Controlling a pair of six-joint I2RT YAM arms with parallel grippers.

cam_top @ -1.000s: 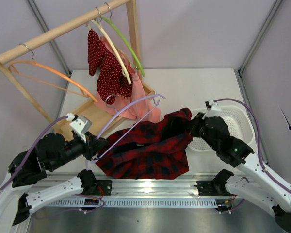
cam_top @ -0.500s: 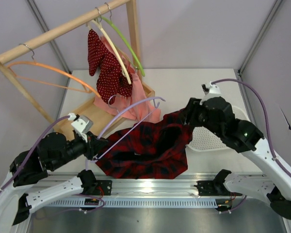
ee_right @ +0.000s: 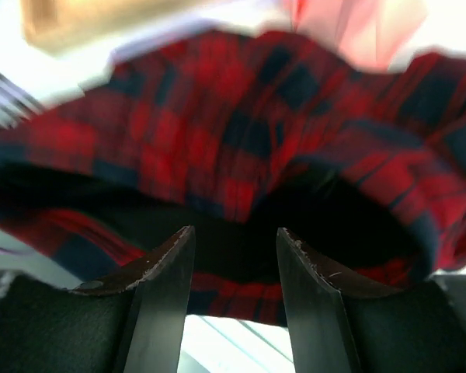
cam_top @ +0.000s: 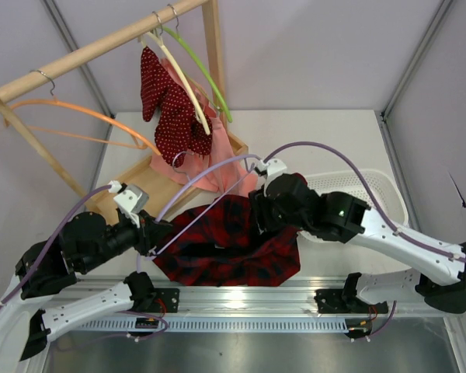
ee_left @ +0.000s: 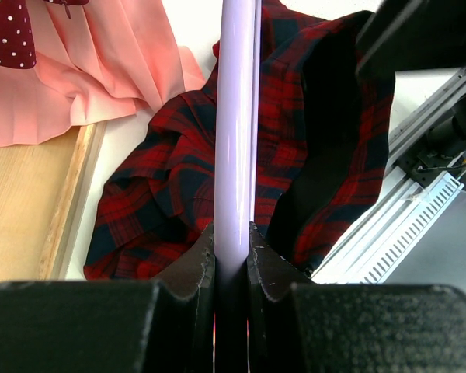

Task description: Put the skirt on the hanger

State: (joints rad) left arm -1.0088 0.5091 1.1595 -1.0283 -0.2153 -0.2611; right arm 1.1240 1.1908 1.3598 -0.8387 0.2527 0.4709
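Note:
The skirt's plaid edge [ee_right: 361, 162] is raised above its black lining [ee_right: 330, 208] in front of the robot's open fingers, so the right gripper should go on going down until it closes on that plaid edge.
The red and navy plaid skirt [cam_top: 217, 252] lies crumpled on the table in front of the rail. My left gripper [cam_top: 153, 234] is shut on the lower end of the lavender hanger [cam_top: 206, 172], which slants up over the skirt's far edge with its hook over the pink garment. In the left wrist view the hanger bar [ee_left: 235, 116] runs straight out from my left gripper [ee_left: 233, 230] above the skirt [ee_left: 163, 179]. My right gripper [cam_top: 258, 217] hangs over the skirt's right part. In the right wrist view my right gripper [ee_right: 234, 233] is open, with the skirt [ee_right: 217, 140] just beyond the fingertips and nothing between them.
A wooden rack [cam_top: 101, 47] at the back left carries an orange hanger [cam_top: 85, 116], a cream and a green hanger, a red dotted garment [cam_top: 167, 105] and a pink garment [cam_top: 213, 175]. A white basket [cam_top: 377, 194] stands to the right. The metal rail [cam_top: 241, 299] runs along the near edge.
My right arm has swung left from the basket to above the skirt's middle. The skirt's right corner is now partly hidden behind my right arm. My left gripper and the hanger have stayed put.

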